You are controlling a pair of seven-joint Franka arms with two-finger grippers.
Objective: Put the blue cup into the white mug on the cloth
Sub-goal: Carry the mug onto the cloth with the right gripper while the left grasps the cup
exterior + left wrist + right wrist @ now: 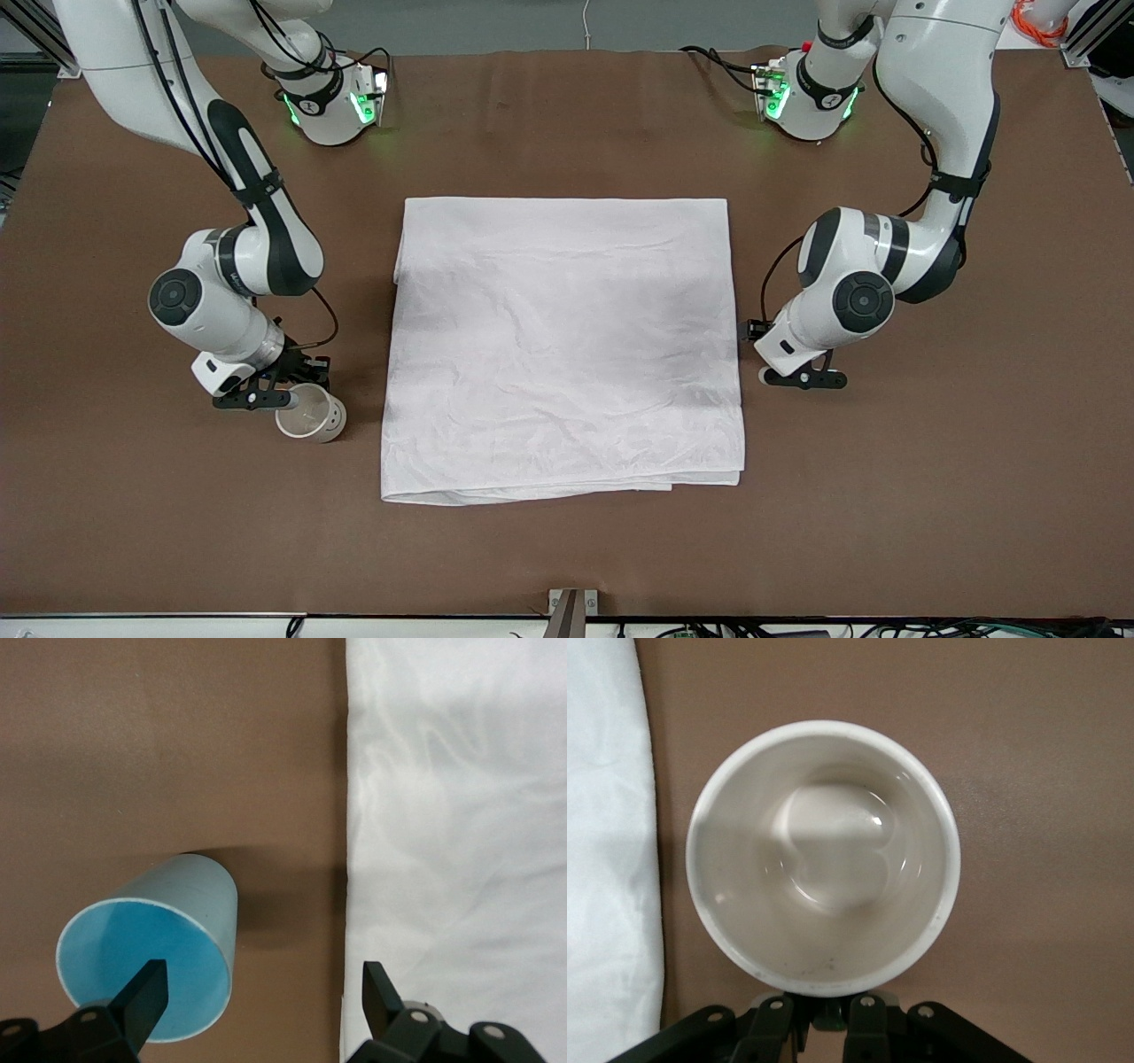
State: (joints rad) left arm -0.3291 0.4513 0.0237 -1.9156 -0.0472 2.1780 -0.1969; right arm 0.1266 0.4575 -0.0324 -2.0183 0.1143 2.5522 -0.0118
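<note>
The white mug [311,415] is off the cloth, opposite the blue cup. Next, my right gripper puts the mug in the middle of the cloth [543,346] before my left gripper brings the cup.
The white mug [310,418] stands on the brown table beside the cloth's [567,346] edge, toward the right arm's end. My right gripper [282,395] is at its rim. In the right wrist view the mug [824,859] is seen from above, and the gripper [824,1010] is at its rim. The blue cup [151,943] shows only in the left wrist view, on the table beside the cloth [461,815]. My left gripper [264,974] is open above it, with one finger [146,992] over the cup's mouth. In the front view the left gripper [802,379] hides the cup.
The cloth lies flat in the middle of the brown table [567,549], with a folded edge nearest the front camera. The cloth's edge also shows in the right wrist view [602,859]. Both arms' elbows hang low beside the cloth.
</note>
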